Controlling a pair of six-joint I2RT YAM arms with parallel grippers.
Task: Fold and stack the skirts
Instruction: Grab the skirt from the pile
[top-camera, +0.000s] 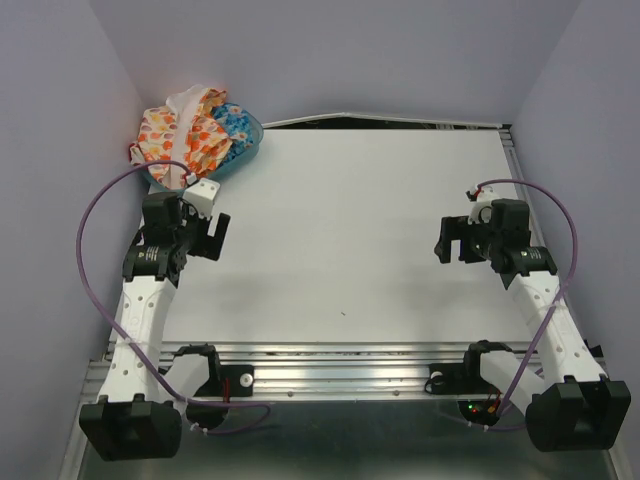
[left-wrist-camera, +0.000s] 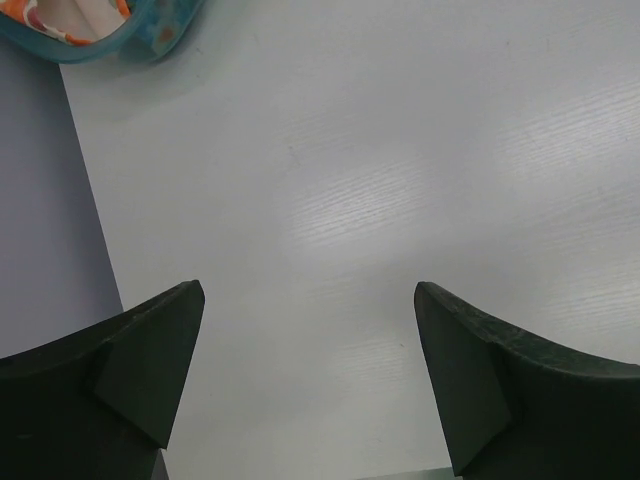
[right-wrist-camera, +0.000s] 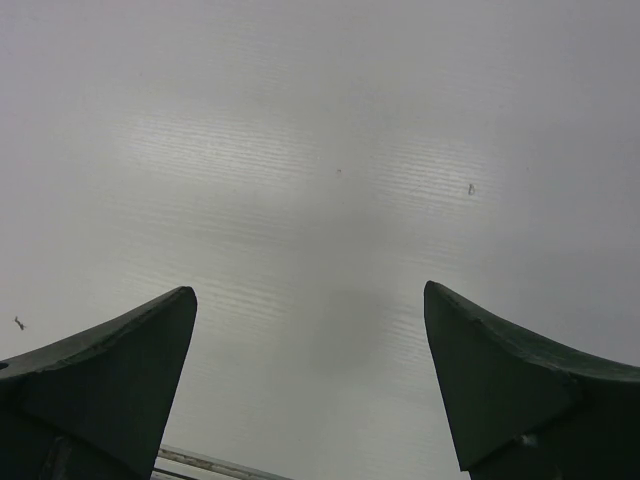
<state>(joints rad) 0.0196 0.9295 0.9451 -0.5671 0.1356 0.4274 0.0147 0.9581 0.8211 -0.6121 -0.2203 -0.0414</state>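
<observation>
The robot's left gripper should stay open and keep moving over the basket until its fingers are on both sides of cream-yellow cloth (top-camera: 206, 140), because the cream-yellow skirt (top-camera: 158, 130) lies above the bright blue skirt.
The skirts lie crumpled together in a translucent blue basket (top-camera: 245, 145) at the table's far left corner. The cream-yellow skirt with orange-red flowers (top-camera: 180, 135) lies on top and hangs over the rim. The bright blue floral skirt (top-camera: 235, 122) shows under it on the right. A bit of the basket (left-wrist-camera: 150, 30) with cream cloth (left-wrist-camera: 80, 15) shows in the left wrist view. My left gripper (top-camera: 210, 238) is open and empty, just in front of the basket; its jaws (left-wrist-camera: 308, 300) stand wide over bare table. My right gripper (top-camera: 455, 243) is open and empty at the table's right (right-wrist-camera: 310, 300).
The white table (top-camera: 350, 230) stands between purple walls on the left, right and back. A metal rail (top-camera: 340, 360) runs along the near edge by the arm bases. Purple cables loop beside both arms.
</observation>
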